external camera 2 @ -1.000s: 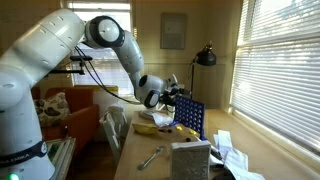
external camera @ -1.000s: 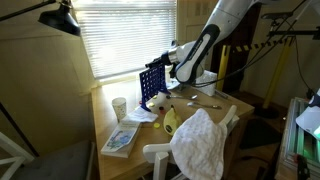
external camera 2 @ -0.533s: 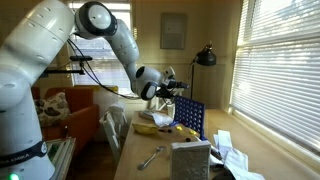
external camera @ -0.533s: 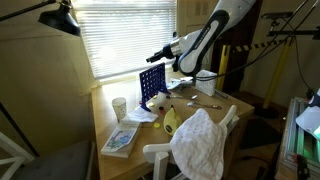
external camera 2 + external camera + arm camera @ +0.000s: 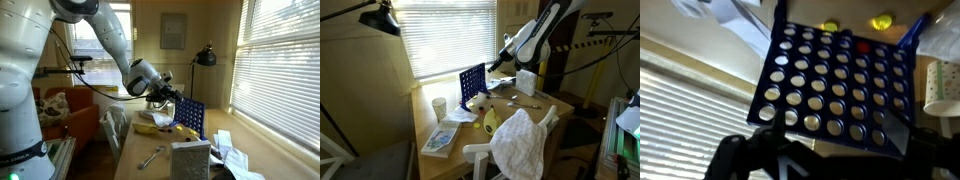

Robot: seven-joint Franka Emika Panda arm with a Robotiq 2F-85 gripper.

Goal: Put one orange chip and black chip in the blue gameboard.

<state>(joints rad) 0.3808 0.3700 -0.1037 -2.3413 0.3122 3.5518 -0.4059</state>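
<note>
My empty gripper is facing the blue gameboard [image 5: 826, 86] while the chips lie on the table at its foot, on my side, so I should tilt the gripper down next and lower it toward the chips [image 5: 881, 22].
The blue gameboard [image 5: 472, 85] stands upright on the wooden table, near the window, and also shows in the other exterior view [image 5: 188, 115]. In the wrist view the blue gameboard [image 5: 835, 80] fills the frame, with one reddish-orange chip [image 5: 863, 46] showing in a hole near its far edge. Black chips lie on the table near the board. My gripper [image 5: 503, 64] hangs in the air beside the board's top edge, also visible as the gripper [image 5: 168, 93]. It is open, with nothing between the dark fingers of the gripper [image 5: 838, 162].
A white cup [image 5: 440, 106] stands near the board, also seen in the wrist view [image 5: 938, 85]. A yellow object [image 5: 490, 120], papers and a metal tool [image 5: 150, 158] lie on the table. A white cloth [image 5: 520, 140] drapes a chair. A white box [image 5: 190, 160] stands at the near end.
The arm has lowered a little and drawn back from over the board's top edge. The gripper stayed open and empty; the board has not moved.
</note>
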